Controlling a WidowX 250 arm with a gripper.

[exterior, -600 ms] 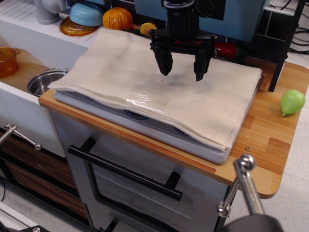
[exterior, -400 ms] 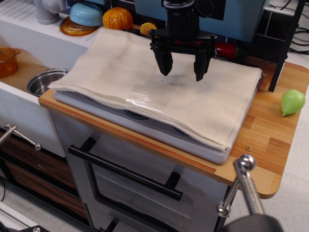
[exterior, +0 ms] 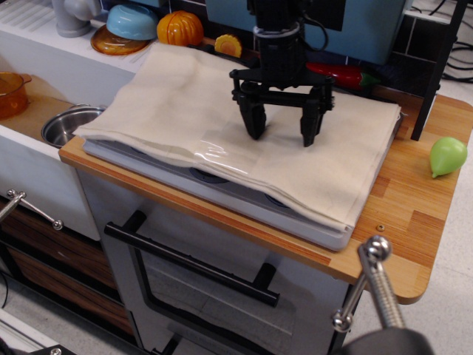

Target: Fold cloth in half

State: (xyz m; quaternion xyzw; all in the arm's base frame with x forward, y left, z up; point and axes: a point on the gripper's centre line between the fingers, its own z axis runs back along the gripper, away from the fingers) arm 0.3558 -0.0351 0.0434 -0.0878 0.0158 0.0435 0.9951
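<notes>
I expect the cream cloth (exterior: 336,151) to come up with its layers together and sag in folds when I lift, because the limp layers (exterior: 307,209) lie close together along the cloth's front edge.
The cream cloth (exterior: 177,111) lies spread over the stovetop, wrinkled, with its front edge doubled in layers and a clear shiny patch (exterior: 218,154) near the front middle. My black gripper (exterior: 282,135) hangs open just above the middle of the cloth, its two fingers pointing down with a wide gap between them. Nothing is held between them. Whether the fingertips touch the fabric I cannot tell.
A green pear-shaped toy (exterior: 448,156) lies on the wooden counter (exterior: 403,214) at right. A red pepper (exterior: 341,75) lies behind the cloth. A pumpkin (exterior: 179,28), blue bowl (exterior: 132,21) and orange slice (exterior: 228,46) sit at the back left; a steel pot (exterior: 69,123) at left.
My gripper has moved down and a little forward toward the cloth, still open. The cloth has not moved.
</notes>
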